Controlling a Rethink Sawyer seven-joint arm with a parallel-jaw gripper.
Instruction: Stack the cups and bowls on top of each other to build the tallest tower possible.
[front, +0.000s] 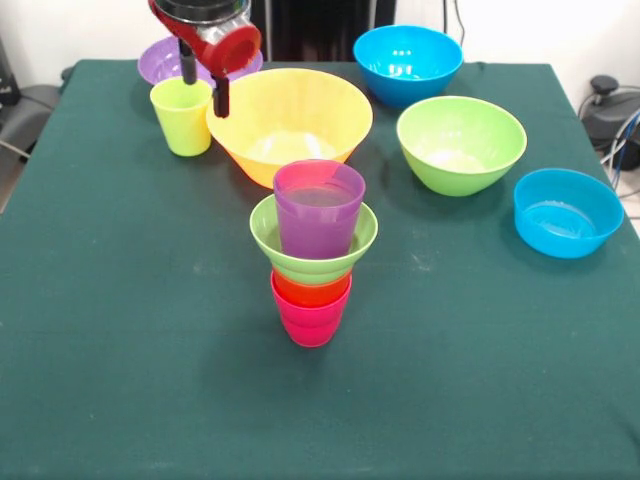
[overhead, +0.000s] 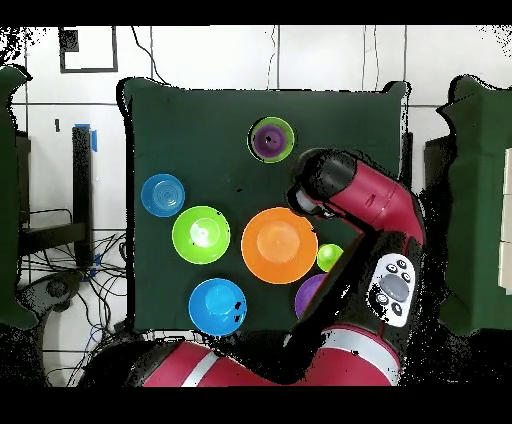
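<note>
My gripper is going to add the lime green cup to the tower (front: 314, 255). The tower will fall over then, because the small lime green bowl and purple cup sit above a narrow red-pink cup (front: 311, 322).
The tower (front: 312, 262) stands mid-table: a red-pink cup lowest, an orange cup in it, then a small lime green bowl (front: 268, 228) with a purple cup (front: 319, 208) upright inside. From above the tower (overhead: 272, 139) shows as a purple disc in a green ring. A lime green cup (front: 182, 117) stands alone, left of the large orange-yellow bowl (front: 290, 125). My gripper (front: 203, 82) hangs open just above that cup's right rim, holding nothing. In the overhead view the arm (overhead: 360, 200) hides the gripper, and the lime cup (overhead: 329, 257) peeks out beside it.
A purple bowl (front: 160, 58) sits behind the lime cup. One blue bowl (front: 407, 62) is at the back, a medium lime green bowl (front: 460, 143) sits right of the big bowl, and another blue bowl (front: 567, 212) lies near the right edge.
</note>
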